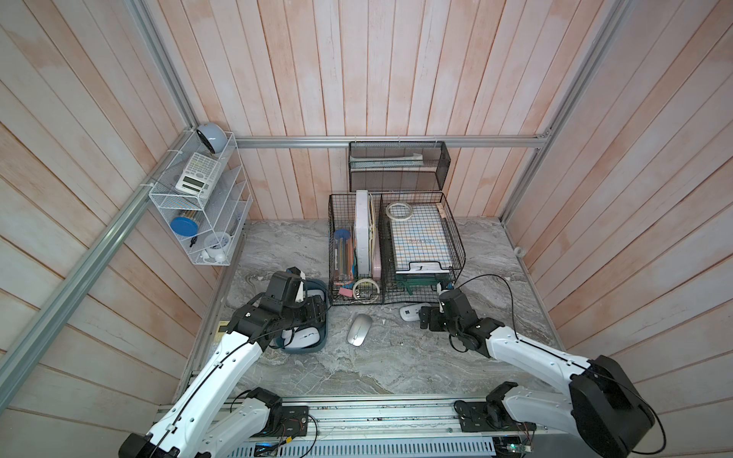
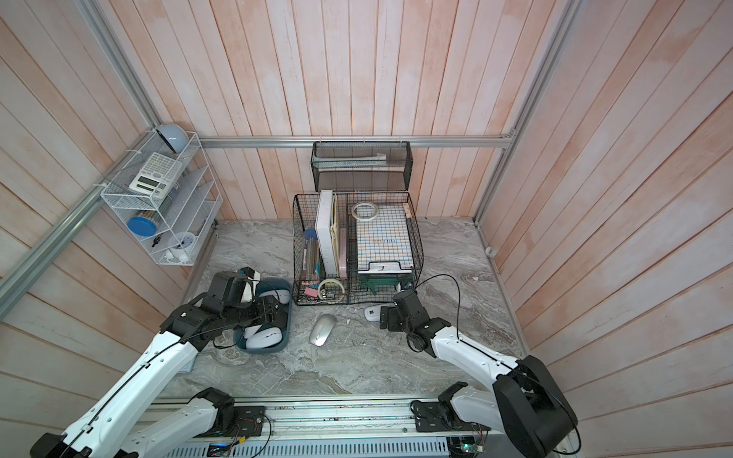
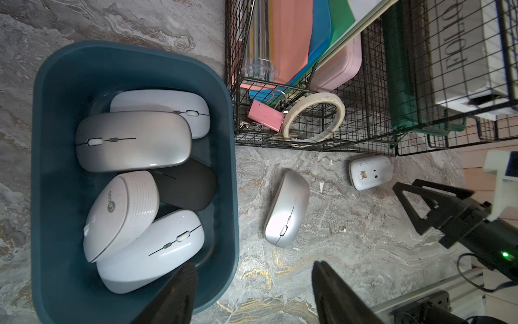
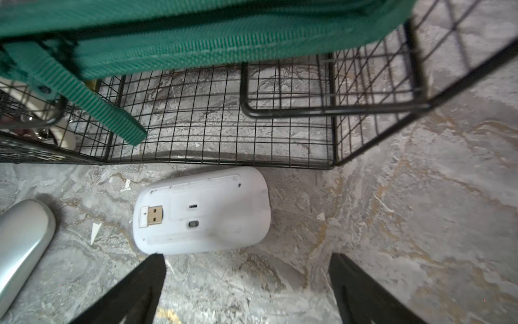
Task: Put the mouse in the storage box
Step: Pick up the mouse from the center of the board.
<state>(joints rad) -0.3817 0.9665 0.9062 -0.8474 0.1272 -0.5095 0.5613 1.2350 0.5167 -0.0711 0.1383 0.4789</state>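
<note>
The white mouse (image 1: 411, 312) is a long way from the storage box, so my right gripper should take hold of its end (image 4: 246, 210) opposite the dongle and then pass the mouse to my left gripper.
The dark teal storage box (image 1: 322, 332) (image 2: 286, 332) (image 3: 56, 117) stands at the table's left and holds several mice, white, silver and black. A silver mouse (image 1: 359, 329) (image 2: 323, 329) (image 3: 286, 209) (image 4: 22, 246) lies on the marble right of the box. Close against the black wire basket, a white mouse (image 1: 409, 313) (image 2: 372, 313) (image 3: 370, 172) (image 4: 201, 210) lies upside down, its USB dongle showing. My left gripper (image 1: 312, 313) (image 3: 253, 266) hangs open and empty over the box's right rim. My right gripper (image 1: 426, 317) (image 4: 246, 256) is open just short of the white mouse.
Two black wire baskets (image 1: 396, 246) full of folders, tape and a green bag stand mid-table behind the mice. A black mesh basket (image 1: 396, 166) hangs on the back wall. A white wire rack (image 1: 198, 206) hangs on the left wall. Wooden walls close three sides.
</note>
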